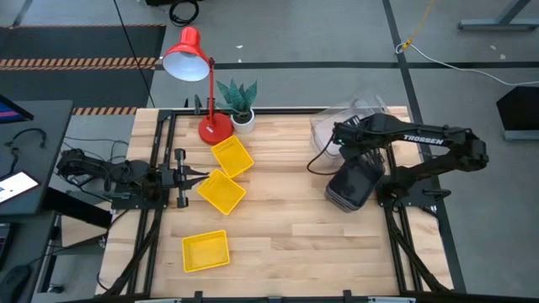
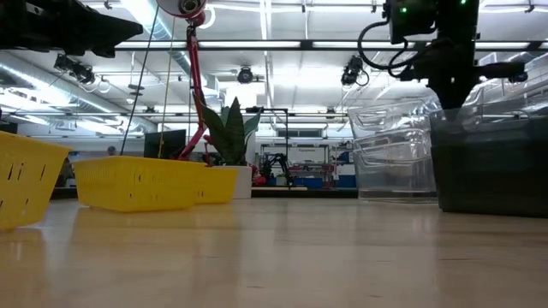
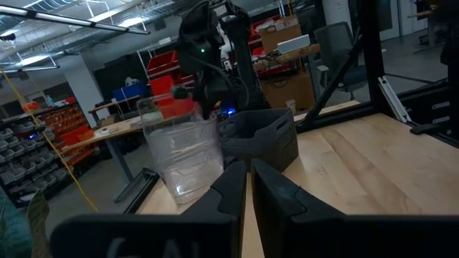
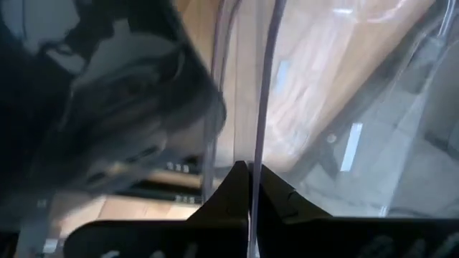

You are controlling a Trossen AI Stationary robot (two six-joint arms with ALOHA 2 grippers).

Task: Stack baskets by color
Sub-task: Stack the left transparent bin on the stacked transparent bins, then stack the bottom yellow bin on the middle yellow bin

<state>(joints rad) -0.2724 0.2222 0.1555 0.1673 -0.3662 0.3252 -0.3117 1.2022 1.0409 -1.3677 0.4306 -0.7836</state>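
The clear basket in my right gripper (image 1: 367, 104) is hanging above the other clear basket (image 2: 392, 161), so the robot should go on lowering it until it nests there and then let it go.
Three yellow baskets lie apart on the table's left half: one (image 1: 232, 157) by the lamp, one (image 1: 221, 191) just in front of my left gripper (image 1: 199, 177), and one (image 1: 205, 251) near the front edge. A stack of dark grey baskets (image 1: 354, 185) stands on the right. Clear baskets (image 1: 337, 118) sit behind it at the far right and show stacked in the low view (image 2: 394, 154). My right gripper (image 4: 249, 175) hangs over them, pointing steeply down, shut on a clear basket. My left gripper (image 3: 249, 188) points level, slightly open, with nothing between its fingers. My right gripper pinches a clear basket's thin wall (image 4: 259, 129) between its two fingers, which come from above, slanting down. The wall runs straight out from between the fingertips. Part of a clear basket shows above the grey stack (image 2: 509, 81). I cannot tell whether the held basket rests on anything.
A red desk lamp (image 1: 189, 55) and a small potted plant (image 1: 238, 97) stand at the table's far edge, left of centre. Bare wood lies in the table's middle and front right (image 1: 295, 227). Black frame rails run along both side edges.
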